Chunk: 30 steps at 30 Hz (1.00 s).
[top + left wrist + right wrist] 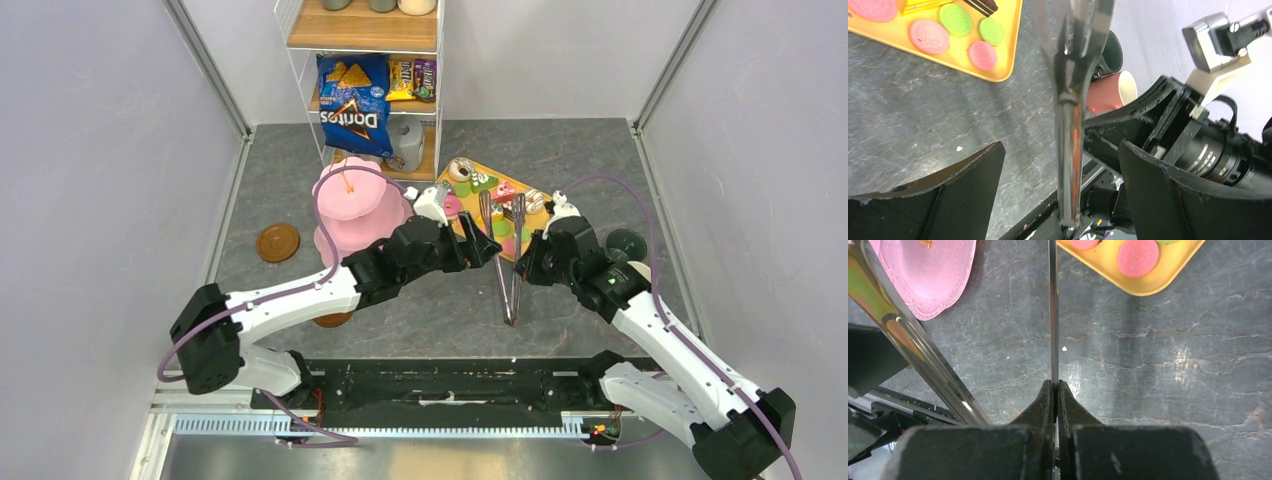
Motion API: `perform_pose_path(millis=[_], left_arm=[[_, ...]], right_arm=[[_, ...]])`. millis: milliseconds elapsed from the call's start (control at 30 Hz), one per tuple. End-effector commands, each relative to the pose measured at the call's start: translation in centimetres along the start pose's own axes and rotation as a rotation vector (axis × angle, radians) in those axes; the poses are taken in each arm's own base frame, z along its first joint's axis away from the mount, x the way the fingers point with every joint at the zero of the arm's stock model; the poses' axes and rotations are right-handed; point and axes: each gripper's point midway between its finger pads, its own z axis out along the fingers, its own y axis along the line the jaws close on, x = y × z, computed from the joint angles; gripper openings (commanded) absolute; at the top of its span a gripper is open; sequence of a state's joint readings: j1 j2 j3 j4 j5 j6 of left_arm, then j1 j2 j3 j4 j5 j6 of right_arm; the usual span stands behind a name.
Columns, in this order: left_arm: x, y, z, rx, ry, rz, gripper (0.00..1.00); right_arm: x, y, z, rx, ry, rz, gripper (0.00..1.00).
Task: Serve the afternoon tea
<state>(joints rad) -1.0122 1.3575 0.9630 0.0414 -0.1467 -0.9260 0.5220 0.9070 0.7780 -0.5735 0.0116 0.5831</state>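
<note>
I should hold the splayed arm (935,357) with my left gripper while my right gripper takes both arms, because my right gripper has just one arm of the tongs (1054,330).
The metal tongs (511,268) hang over the table between my two arms. My right gripper (1055,385) is shut on one thin arm of the tongs (1053,315); the other arm (913,345) splays to the left. My left gripper (1060,150) stands open, its fingers (973,175) on either side of the tongs (1070,100) without touching them. The yellow tray (998,75) holds pink macarons (928,36), green macarons (955,19) and cake slices. The pink tiered stand (350,205) is behind my left arm. A pink mug (1110,92) and a dark-green mug (1112,50) sit beyond the tongs.
A brown saucer (277,242) lies left of the stand, and another saucer (333,320) shows under my left arm. A shelf unit at the back holds a blue Doritos bag (353,103) and snack packets. Grey walls close in both sides of the table.
</note>
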Motion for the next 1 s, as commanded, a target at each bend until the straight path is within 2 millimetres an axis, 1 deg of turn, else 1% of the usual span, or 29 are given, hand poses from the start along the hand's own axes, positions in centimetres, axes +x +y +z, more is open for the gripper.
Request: perform_pose_path(millis=[0,33,100,133,200,300,500,633,700,767,800,833,867,933,967], left_arm=[[-2.0,-4.1,1.4,0.125,-0.066,-0.094,0.91],[-1.9,-3.9,1.8,0.117,-0.062,-0.093,0.91],[-1.7,-3.6,2.3,0.105,-0.063,-0.094,0.82],[-1.6,-3.3,2.5,0.096,-0.066,-0.1,0.8],[-1.6,-3.0,2.8,0.085,-0.074,-0.114,0.78],[-1.8,-3.1,2.9,0.086,-0.084,-0.12,0.66],[-2.1,-2.9,2.9,0.086,-0.104,-0.132,0.53],[-2.1,-2.9,2.9,0.096,-0.101,-0.134,0.36],[-2.2,-3.0,2.8,0.098,-0.103,-0.134,0.23],[-2.2,-3.0,2.7,0.096,-0.105,-0.138,0.13],[-2.2,-2.9,2.7,0.094,-0.105,-0.14,0.09],[-2.2,-2.8,2.7,0.092,-0.105,-0.14,0.06],[-2.2,-2.8,2.6,0.093,-0.104,-0.141,0.03],[-2.2,-2.8,2.5,0.091,-0.106,-0.142,0.02],[-2.2,-2.7,2.5,0.088,-0.108,-0.141,0.02]], right_arm=[[-0.2,1.8,-0.2,-0.095,-0.025,0.035,0.0],[-0.1,1.8,-0.1,-0.094,-0.02,0.035,0.0],[-0.1,1.9,-0.1,-0.101,-0.019,0.03,0.0],[0.0,2.0,-0.1,-0.105,-0.018,0.03,0.0],[0.1,2.1,-0.2,-0.116,-0.017,0.027,0.0],[0.3,2.3,-0.2,-0.129,-0.016,0.028,0.0],[0.5,3.0,0.0,-0.174,-0.013,0.03,0.0],[0.7,3.0,0.2,-0.176,-0.003,0.027,0.0],[0.6,3.2,0.3,-0.183,-0.007,0.026,0.0],[0.5,3.2,0.2,-0.186,-0.016,0.029,0.0],[0.3,3.2,0.1,-0.186,-0.022,0.03,0.02],[0.2,3.2,0.0,-0.186,-0.03,0.032,0.13],[0.1,3.1,-0.1,-0.18,-0.041,0.037,0.27],[-0.4,3.1,-0.5,-0.182,-0.068,0.039,0.36],[-0.6,3.1,-0.7,-0.182,-0.081,0.04,0.44]])
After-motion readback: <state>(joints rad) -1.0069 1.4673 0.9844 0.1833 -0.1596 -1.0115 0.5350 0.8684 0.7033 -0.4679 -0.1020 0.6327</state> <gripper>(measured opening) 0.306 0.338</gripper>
